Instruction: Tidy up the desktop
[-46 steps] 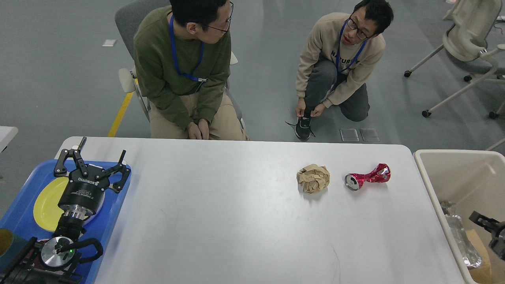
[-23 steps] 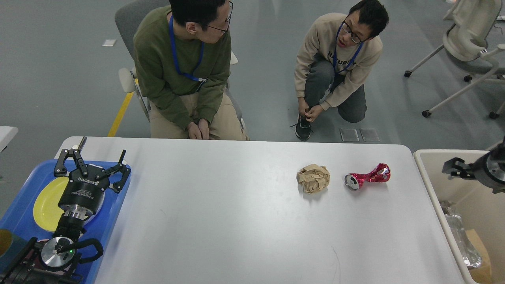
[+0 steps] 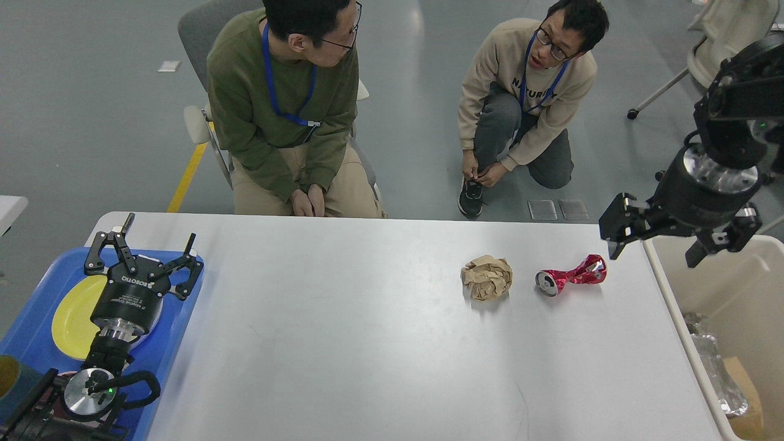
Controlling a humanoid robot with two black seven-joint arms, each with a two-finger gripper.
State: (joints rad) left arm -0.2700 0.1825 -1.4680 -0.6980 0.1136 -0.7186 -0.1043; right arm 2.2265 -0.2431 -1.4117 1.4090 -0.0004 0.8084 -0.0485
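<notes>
My gripper will lift the crumpled brown paper ball (image 3: 487, 278), and it will stay bunched instead of opening out, since the creases (image 3: 488, 269) fold tightly in on themselves.
The white desktop (image 3: 367, 343) carries a crumpled brown paper ball (image 3: 487, 277) and, just to its right, a crushed red can (image 3: 571, 275). My right gripper (image 3: 654, 252) hangs open and empty over the table's far right corner, pointing down, a little right of the can and above it. On the left, my left gripper (image 3: 158, 231) is open with nothing between its fingers, above a blue tray (image 3: 27, 346) that holds a yellow plate (image 3: 68, 318).
A beige bin (image 3: 735, 269) stands off the table's right edge with foil (image 3: 716, 367) and brown cardboard (image 3: 744, 392) inside. A seated person (image 3: 282, 116) and a crouching person (image 3: 527, 110) are behind the far edge. Office chairs (image 3: 723, 55) stand at back right.
My right arm rose out of the bin at the lower right and swung up and left, and now hangs near the can. The left arm, paper ball and can stayed put.
</notes>
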